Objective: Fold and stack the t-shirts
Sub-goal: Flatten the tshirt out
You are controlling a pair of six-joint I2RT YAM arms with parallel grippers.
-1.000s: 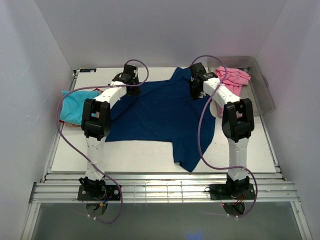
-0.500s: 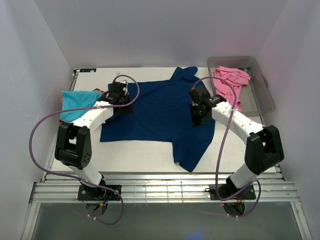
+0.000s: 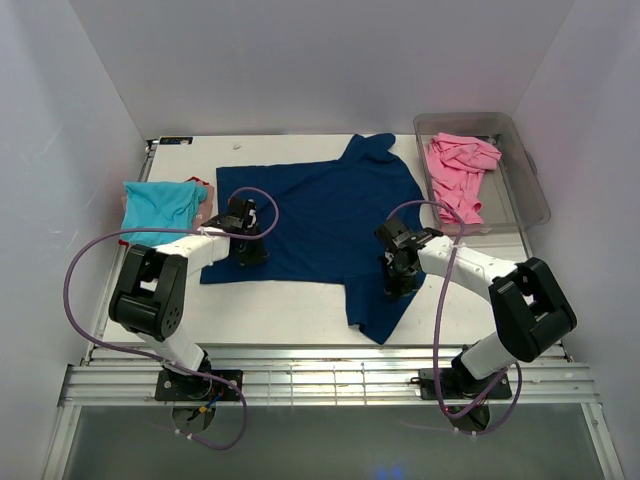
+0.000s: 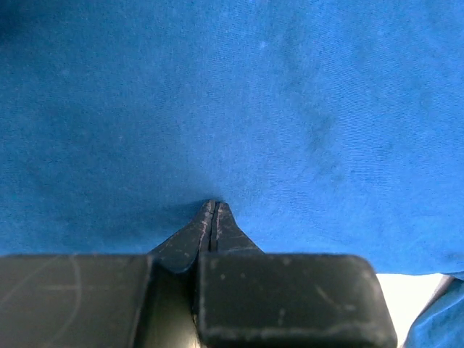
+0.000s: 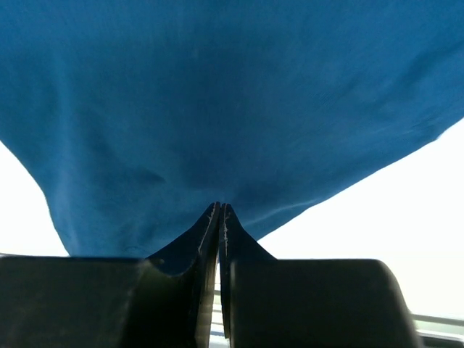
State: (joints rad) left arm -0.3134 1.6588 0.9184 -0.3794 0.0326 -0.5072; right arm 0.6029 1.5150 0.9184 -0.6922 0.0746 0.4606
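Observation:
The navy t-shirt's near flap [image 3: 376, 322] nearly reaches the table's edge and its far sleeve lies wrinkled, so I should raise my right gripper and reach the far sleeve [image 3: 372, 149].
The large navy t-shirt [image 3: 320, 215] lies spread across the middle of the white table [image 3: 280, 310]. My left gripper [image 3: 248, 250] is shut, its tips resting on the shirt's near left part [image 4: 254, 94]. My right gripper [image 3: 393, 283] is shut too, its tips on the shirt's near right flap [image 5: 217, 94]. No cloth shows between either pair of jaws [image 4: 214, 204] [image 5: 220, 206]. A turquoise t-shirt [image 3: 160, 208] lies folded at the table's left edge. The pink t-shirt [image 3: 460, 172] is crumpled inside the clear tub [image 3: 530, 175].
The clear tub stands at the far right corner. White walls close in the table on three sides. Purple cables loop from both arms over the near half. Bare tabletop [image 5: 406, 232] shows beside the shirt's flap.
Both arms have swept from the shirt's far edge toward the near edge, folding back at the elbows. The shirt's far left part now lies flatter and wider.

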